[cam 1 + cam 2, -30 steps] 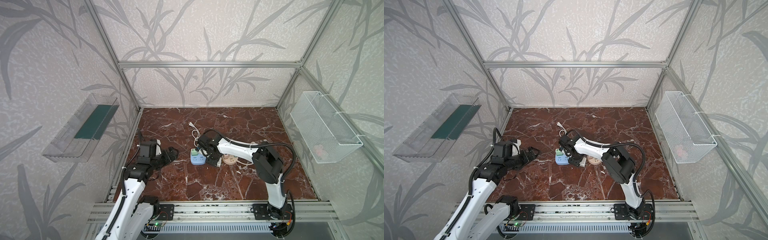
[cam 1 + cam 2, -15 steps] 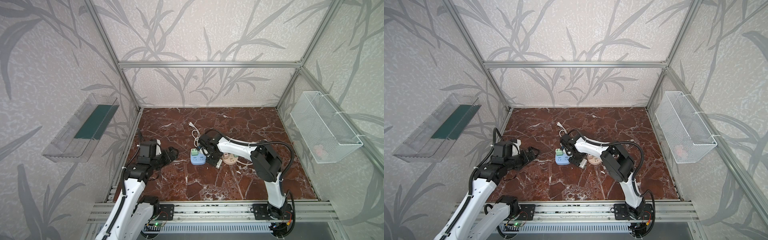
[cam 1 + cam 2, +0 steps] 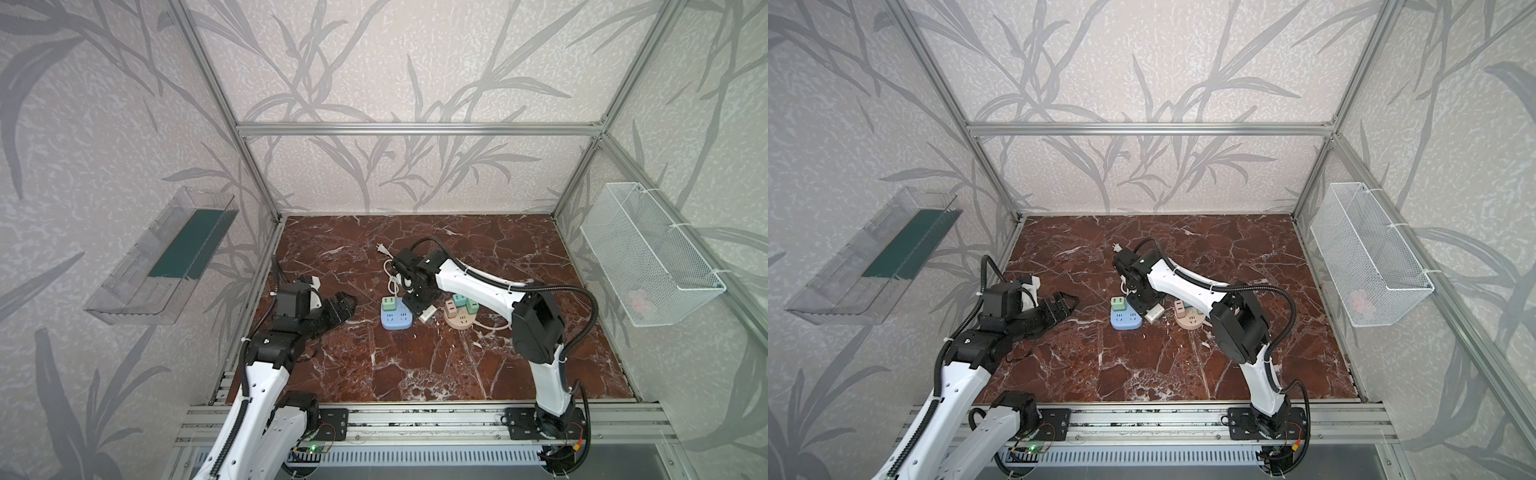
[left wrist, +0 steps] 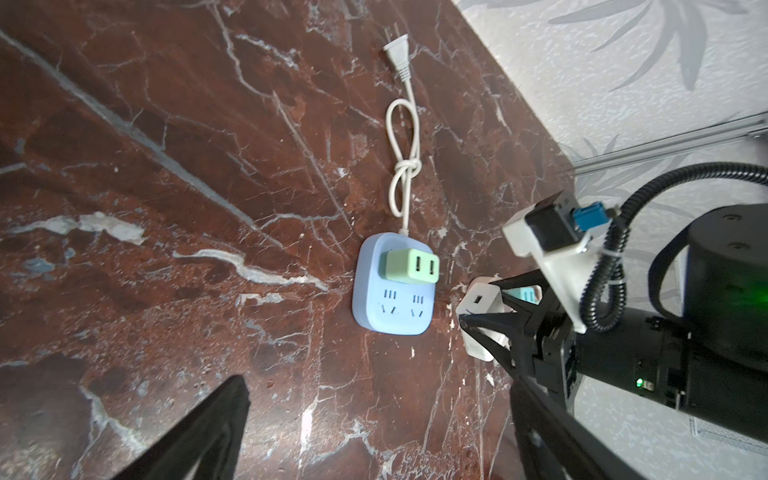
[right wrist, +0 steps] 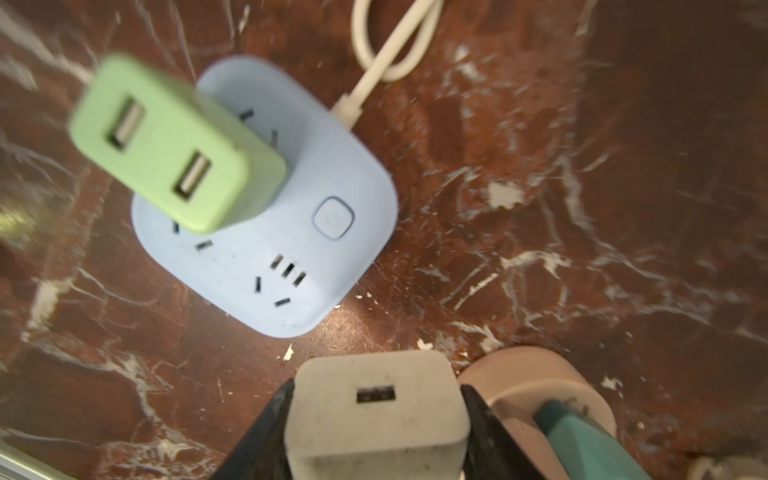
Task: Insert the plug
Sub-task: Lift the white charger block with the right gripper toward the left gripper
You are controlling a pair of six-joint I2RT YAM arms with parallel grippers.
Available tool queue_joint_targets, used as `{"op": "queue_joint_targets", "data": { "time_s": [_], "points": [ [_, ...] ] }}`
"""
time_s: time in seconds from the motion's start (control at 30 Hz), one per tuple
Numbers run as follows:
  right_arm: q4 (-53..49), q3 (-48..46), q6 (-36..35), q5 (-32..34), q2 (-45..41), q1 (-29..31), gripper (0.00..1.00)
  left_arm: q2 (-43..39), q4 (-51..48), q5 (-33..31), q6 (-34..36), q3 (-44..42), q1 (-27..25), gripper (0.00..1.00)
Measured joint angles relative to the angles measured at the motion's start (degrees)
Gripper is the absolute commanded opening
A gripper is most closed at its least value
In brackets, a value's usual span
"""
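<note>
The white plug (image 3: 1153, 313) is tilted in the robot's right gripper, crooked to the blue strip's sockets, so next the left gripper takes hold of the plug's loose end (image 3: 429, 315) for a new grip.
My right gripper (image 5: 376, 395) is shut on a white USB charger plug (image 5: 376, 407), one black finger on each side, USB port facing the wrist camera. The plug (image 3: 427, 313) hangs low between the blue power strip (image 3: 397, 321) and a pink round power strip (image 3: 459, 319). A green two-port plug (image 5: 174, 145) sits in the blue strip (image 5: 299, 232), whose other sockets show free. My left gripper (image 4: 378, 386) is open and empty, to the left of the blue strip (image 4: 392, 307). In both top views the left gripper (image 3: 1065, 305) hovers well above the floor.
The blue strip's white cord (image 4: 401, 166) is knotted and ends in a loose two-pin plug (image 4: 397, 54) farther back. Teal plugs (image 5: 582, 436) stand in the pink strip (image 5: 528, 374). A wire basket (image 3: 648, 257) hangs on the right wall, a clear shelf (image 3: 166, 257) on the left.
My right gripper's jaws have closed in on the white plug, and the right arm has shifted slightly. The left arm has stayed in place with its jaws barely narrower.
</note>
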Motion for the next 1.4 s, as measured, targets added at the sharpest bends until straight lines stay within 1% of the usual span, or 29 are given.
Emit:
{"op": "queue_joint_targets", "data": {
  "time_s": [0.1, 0.2, 0.4, 0.47, 0.53, 0.7, 0.9, 1.13, 1.4],
  "points": [
    [-4.5, 6.8, 7.4, 2.4, -1.2, 0.0, 0.00, -3.0, 3.7, 1.2, -0.7, 0.0, -1.7, 0.92],
    [-8.6, 13.7, 14.6, 2.9, -1.4, 0.0, 0.00, -5.4, 9.4, 2.0, -1.7, -0.7, -5.6, 0.92],
    [-14.4, 24.0, 28.2, 0.9, -1.4, 0.2, 0.00, -8.1, 19.1, -0.2, -3.1, -4.8, -17.4, 0.90],
    [-15.3, 26.2, 31.9, -0.3, -1.3, 0.5, 0.00, -8.0, 20.9, -0.8, -3.1, -5.5, -19.8, 0.90],
    [-15.6, 28.4, 34.5, -1.8, -1.0, 1.0, 0.00, -7.5, 22.3, -1.6, -3.1, -5.7, -20.8, 0.89],
    [-17.3, 35.2, 37.8, -5.0, 2.2, 3.5, 0.00, -5.7, 25.5, -2.7, -2.7, -5.7, -21.5, 0.86],
    [-19.2, 42.5, 39.5, -6.9, 7.3, 6.6, 0.00, -3.6, 28.3, -3.2, -2.2, -5.7, -21.9, 0.80],
    [-19.8, 43.2, 40.6, -9.1, 7.9, 7.5, 0.00, -3.5, 28.8, -4.5, -1.6, -5.7, -22.2, 0.67],
    [-19.3, 43.2, 41.3, -11.0, 7.9, 7.6, 0.00, -3.3, 28.9, -5.9, -1.7, -5.7, -22.2, 0.60]
  ]
}}
